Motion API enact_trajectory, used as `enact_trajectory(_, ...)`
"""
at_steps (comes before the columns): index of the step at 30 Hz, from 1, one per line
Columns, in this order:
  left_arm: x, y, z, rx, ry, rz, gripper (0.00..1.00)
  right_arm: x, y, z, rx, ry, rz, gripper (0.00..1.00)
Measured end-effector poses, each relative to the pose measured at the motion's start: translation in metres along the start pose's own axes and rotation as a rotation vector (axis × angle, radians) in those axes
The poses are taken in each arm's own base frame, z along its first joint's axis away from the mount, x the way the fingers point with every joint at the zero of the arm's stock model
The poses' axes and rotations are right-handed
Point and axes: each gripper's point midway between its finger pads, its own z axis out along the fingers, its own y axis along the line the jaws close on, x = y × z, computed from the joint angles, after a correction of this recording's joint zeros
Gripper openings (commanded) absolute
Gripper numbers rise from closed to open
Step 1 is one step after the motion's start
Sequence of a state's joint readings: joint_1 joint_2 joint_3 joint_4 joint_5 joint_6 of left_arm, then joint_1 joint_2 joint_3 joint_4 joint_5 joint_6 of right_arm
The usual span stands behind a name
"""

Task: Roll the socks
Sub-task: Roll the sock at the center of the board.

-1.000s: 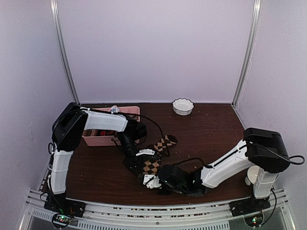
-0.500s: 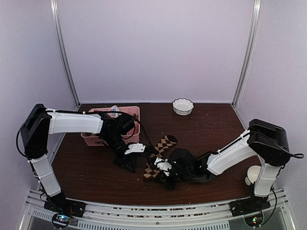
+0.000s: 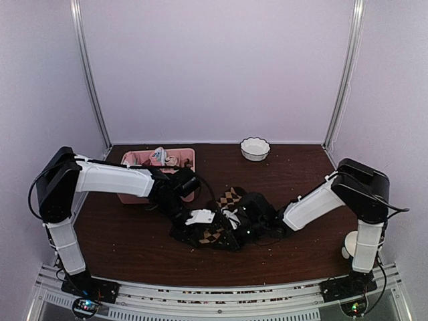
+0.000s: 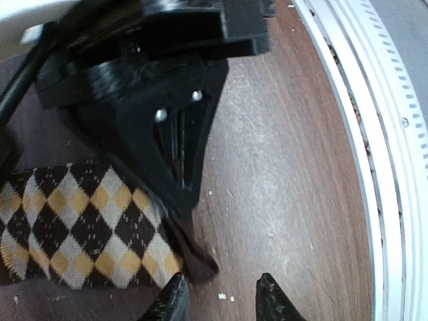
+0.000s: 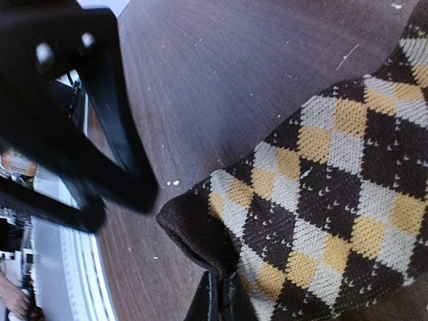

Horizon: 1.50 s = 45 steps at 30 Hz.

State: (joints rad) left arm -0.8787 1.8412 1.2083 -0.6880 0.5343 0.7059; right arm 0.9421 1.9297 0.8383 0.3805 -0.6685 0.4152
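My left gripper's fingers straddle wood (image 4: pixel 226 289) beside the sock's cuff, so my left gripper should shift onto the cuff edge (image 4: pixel 192 258) and pinch it before my right gripper opens.
A dark brown sock with tan and grey argyle diamonds (image 3: pixel 231 198) lies flat near the middle of the table. My right gripper (image 5: pixel 221 302) is shut on the sock's (image 5: pixel 334 180) dark cuff corner, low over the wood; from above the right gripper (image 3: pixel 229 226) sits at the sock's near end. My left gripper (image 4: pixel 224 304) is open, with bare wood between its fingertips. Its left fingertip (image 4: pixel 172 301) stands just beside the sock's (image 4: pixel 80 227) cuff edge. From above, the left gripper (image 3: pixel 196 231) nearly meets the right one.
A pink divided tray (image 3: pixel 189 158) with small rolled bundles stands at the back left. A white fluted bowl (image 3: pixel 255 148) sits at the back centre. The white front rail (image 4: pixel 374 167) runs along the near table edge. A white object (image 3: pixel 348 249) stands by the right arm's base.
The right gripper has moved away from the near edge towards the middle of the table, and the argyle sock stayed about where it was. The left gripper has moved only slightly, and a little higher.
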Motion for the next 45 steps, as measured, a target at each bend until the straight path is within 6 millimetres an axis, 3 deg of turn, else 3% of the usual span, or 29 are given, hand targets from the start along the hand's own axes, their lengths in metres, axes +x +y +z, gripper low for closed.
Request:
enact_trajectory(4, 0.003, 0.005, 0.017, 0.009, 0.023, -0.018, 0.34, -0.003, 0.001, 0.005, -0.03, 0.014, 0.085, 0.0)
enact_trajectory(10, 0.005, 0.009, 0.02, -0.007, 0.029, -0.036, 0.32, -0.003, 0.002, 0.007, -0.043, 0.021, 0.169, 0.0)
enact_trajectory(14, 0.005, 0.013, 0.02, -0.026, 0.032, -0.04, 0.14, -0.002, 0.003, 0.007, -0.045, 0.025, 0.198, 0.0)
enact_trajectory(16, 0.005, 0.014, 0.02, -0.03, 0.033, -0.045, 0.11, -0.002, 0.003, 0.007, -0.045, 0.026, 0.205, 0.0)
enact_trajectory(24, 0.011, 0.013, 0.027, -0.005, 0.043, -0.059, 0.26, -0.001, 0.003, 0.007, -0.051, 0.033, 0.232, 0.0)
enact_trajectory(35, 0.009, 0.019, 0.031, 0.025, 0.041, -0.081, 0.2, 0.002, 0.003, 0.006, -0.073, 0.039, 0.255, 0.0)
enact_trajectory(39, 0.007, 0.019, 0.032, 0.04, 0.039, -0.087, 0.0, 0.002, 0.003, 0.005, -0.079, 0.033, 0.264, 0.0)
enact_trajectory(45, 0.006, 0.028, 0.037, 0.063, 0.038, -0.118, 0.0, 0.005, 0.003, 0.005, -0.088, 0.024, 0.261, 0.09)
